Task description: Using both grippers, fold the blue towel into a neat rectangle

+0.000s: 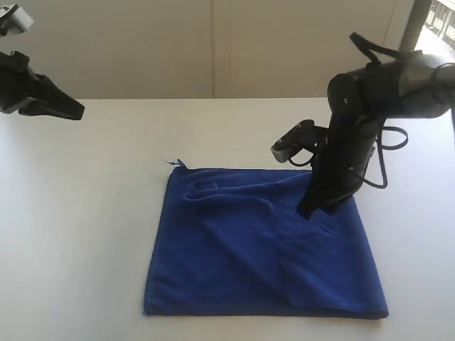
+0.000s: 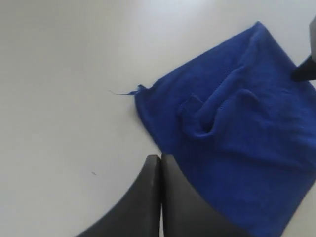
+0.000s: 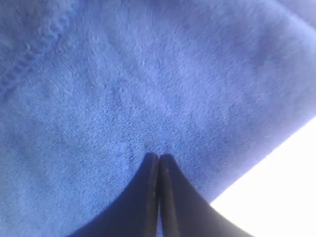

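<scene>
The raised fold's bunched end (image 1: 196, 192) is close to the loose thread and far from my right gripper, so next my left gripper pinches that bunched end and raises it.
The blue towel (image 1: 263, 245) lies folded on the white table (image 1: 85, 227), roughly square, with wrinkles and a raised fold across its far half. A loose thread sticks out at its far left corner. My right gripper (image 1: 307, 212) is shut, its tips low over the towel's far right part; in the right wrist view the gripper (image 3: 159, 157) has its fingers together just above the blue towel (image 3: 123, 89), with nothing between them. My left gripper (image 1: 77, 111) hovers shut at the far left, away from the cloth; its wrist view shows the gripper (image 2: 160, 158) over bare table beside the towel (image 2: 237, 128).
A pale wall (image 1: 213, 42) stands behind the table. Bare table (image 2: 59, 74) stretches to the left of the towel and in front of it. The right arm's body and cables (image 1: 384, 142) hang above the towel's far right corner.
</scene>
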`<state>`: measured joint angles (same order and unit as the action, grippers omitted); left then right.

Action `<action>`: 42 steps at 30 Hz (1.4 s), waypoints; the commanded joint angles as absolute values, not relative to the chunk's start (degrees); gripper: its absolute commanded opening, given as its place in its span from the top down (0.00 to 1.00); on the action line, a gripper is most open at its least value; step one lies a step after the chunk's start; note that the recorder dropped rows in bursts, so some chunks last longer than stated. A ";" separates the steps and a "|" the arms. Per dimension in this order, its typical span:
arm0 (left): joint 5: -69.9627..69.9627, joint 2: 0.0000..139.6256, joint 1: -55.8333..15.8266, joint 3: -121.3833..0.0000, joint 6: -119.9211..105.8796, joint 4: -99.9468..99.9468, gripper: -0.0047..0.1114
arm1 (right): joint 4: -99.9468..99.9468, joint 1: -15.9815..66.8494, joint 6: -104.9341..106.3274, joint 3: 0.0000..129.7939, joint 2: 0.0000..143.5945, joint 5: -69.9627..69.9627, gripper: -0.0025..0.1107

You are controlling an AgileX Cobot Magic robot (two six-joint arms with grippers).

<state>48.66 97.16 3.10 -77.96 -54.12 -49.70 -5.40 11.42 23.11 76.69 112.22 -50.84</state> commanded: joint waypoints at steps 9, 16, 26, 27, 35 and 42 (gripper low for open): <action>68.84 117.61 -9.27 -109.02 -38.20 -35.30 0.96 | 11.07 11.01 30.16 76.53 104.78 -49.75 0.76; 59.34 124.92 -14.57 -111.30 -38.55 -38.18 0.96 | 27.38 11.01 47.55 76.53 104.89 -48.11 0.67; 55.73 129.99 -18.30 -111.30 -41.12 -39.57 0.81 | 28.06 13.34 51.44 76.53 111.00 -45.43 0.67; 54.66 130.33 -18.62 -111.30 -41.48 -39.70 0.77 | 28.06 13.65 51.44 76.53 111.54 -45.27 0.67; 48.99 132.57 -20.10 -111.30 -43.59 -39.48 0.69 | 27.82 13.64 54.06 76.53 113.06 -44.41 0.51; 47.04 134.21 -20.23 -111.30 -45.25 -39.73 0.69 | 27.08 13.64 54.18 76.53 113.55 -44.67 0.50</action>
<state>47.41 133.82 -19.99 -111.12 -44.54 -38.80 27.91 13.67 53.52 76.69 113.44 -44.65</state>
